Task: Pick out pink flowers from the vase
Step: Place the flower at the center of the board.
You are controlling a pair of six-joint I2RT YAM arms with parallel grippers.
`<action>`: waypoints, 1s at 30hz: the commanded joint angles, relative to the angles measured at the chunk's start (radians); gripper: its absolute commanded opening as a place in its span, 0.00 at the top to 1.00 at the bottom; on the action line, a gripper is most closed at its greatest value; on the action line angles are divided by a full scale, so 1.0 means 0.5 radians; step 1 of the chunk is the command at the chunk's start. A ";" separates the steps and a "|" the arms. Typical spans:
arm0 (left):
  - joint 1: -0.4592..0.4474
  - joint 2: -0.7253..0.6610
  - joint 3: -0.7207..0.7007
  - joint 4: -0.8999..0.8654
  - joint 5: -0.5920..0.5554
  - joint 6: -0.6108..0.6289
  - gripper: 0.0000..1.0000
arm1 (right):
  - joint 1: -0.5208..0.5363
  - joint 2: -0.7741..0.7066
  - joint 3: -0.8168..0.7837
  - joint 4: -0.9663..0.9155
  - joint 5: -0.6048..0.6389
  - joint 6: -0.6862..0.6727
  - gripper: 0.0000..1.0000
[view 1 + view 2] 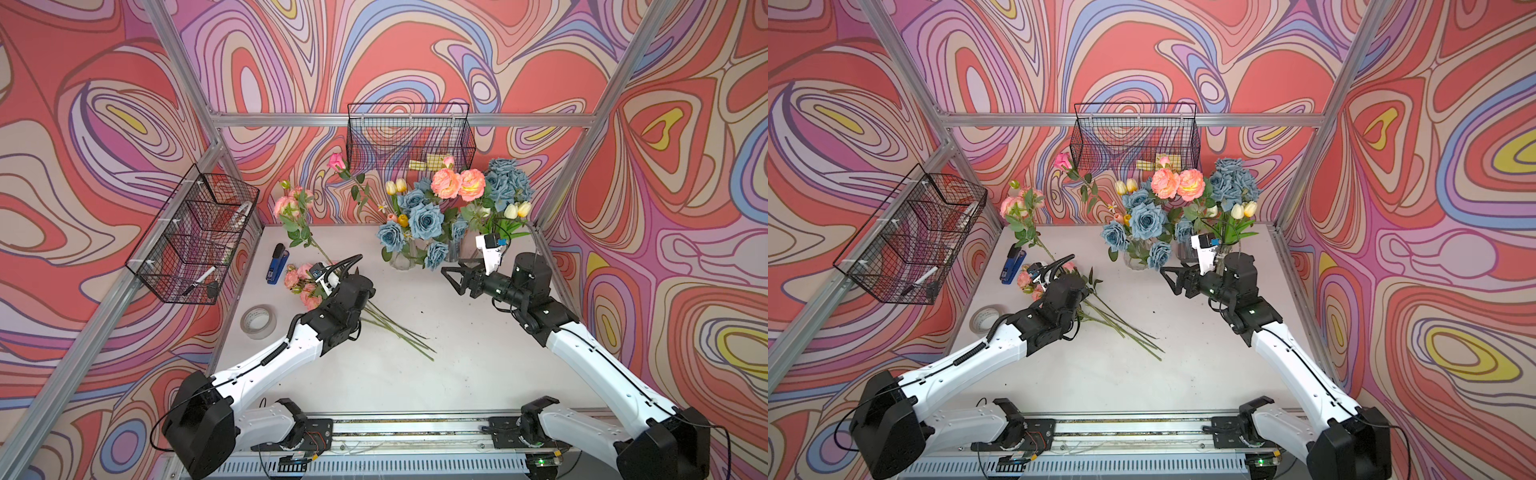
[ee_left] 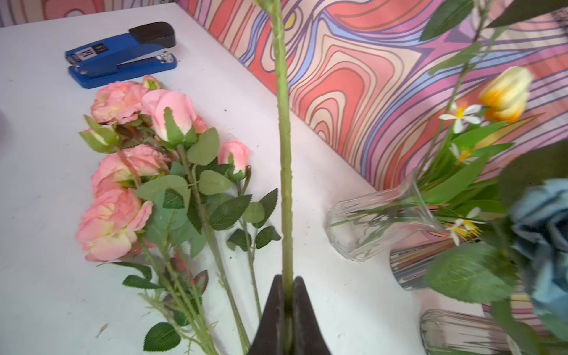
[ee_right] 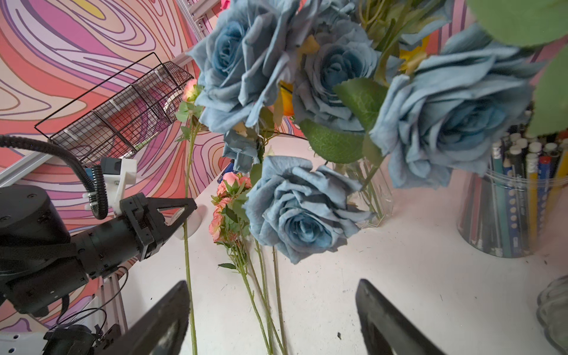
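Note:
I see that the held stem runs the same way as the lying pink flowers (image 1: 292, 277), so I should keep lowering it with my left gripper until it rests on them, then release.
My left gripper (image 2: 287, 278) is shut on a long green stem (image 2: 284, 138). In the right wrist view the same left gripper (image 3: 187, 212) holds that stem upright, with a small pink flower (image 3: 190, 89) at its top; in a top view this held bloom (image 1: 286, 203) stands above the table's back left. Several pink flowers (image 1: 301, 282) lie on the table beside the left arm, stems toward the middle. Two big peach-pink blooms (image 1: 457, 183) and a pink rosebud (image 1: 337, 162) still rise from the bouquet. The glass vase (image 1: 401, 259) stands under blue roses. My right gripper (image 1: 451, 280) hangs open and empty just right of it.
Blue roses (image 1: 424, 220) and small tulips (image 1: 395, 186) fill the bouquet. A cup of pencils (image 3: 516, 199) stands next to the vase. A blue stapler (image 1: 277, 264) and a tape roll (image 1: 258, 322) lie at the left. Wire baskets hang on the left wall (image 1: 195, 232) and the back wall (image 1: 411, 137).

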 commanded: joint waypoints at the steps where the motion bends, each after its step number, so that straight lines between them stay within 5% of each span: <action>1: -0.023 0.109 0.213 -0.588 -0.185 -0.370 1.00 | 0.009 -0.016 -0.027 -0.022 0.100 -0.016 0.15; 9: -0.067 0.402 0.484 -1.105 -0.233 -0.814 1.00 | 0.011 -0.016 -0.052 -0.152 0.434 0.003 0.16; 15: -0.095 0.564 0.595 -1.226 -0.220 -0.934 1.00 | 0.008 -0.007 -0.096 -0.362 1.165 0.099 0.17; 21: -0.113 0.707 0.688 -1.335 -0.118 -1.036 1.00 | 0.007 -0.067 -0.205 -0.399 1.605 0.147 0.17; 30: -0.144 0.835 0.735 -1.399 -0.052 -1.140 1.00 | 0.008 -0.180 -0.339 -0.137 1.728 0.034 0.17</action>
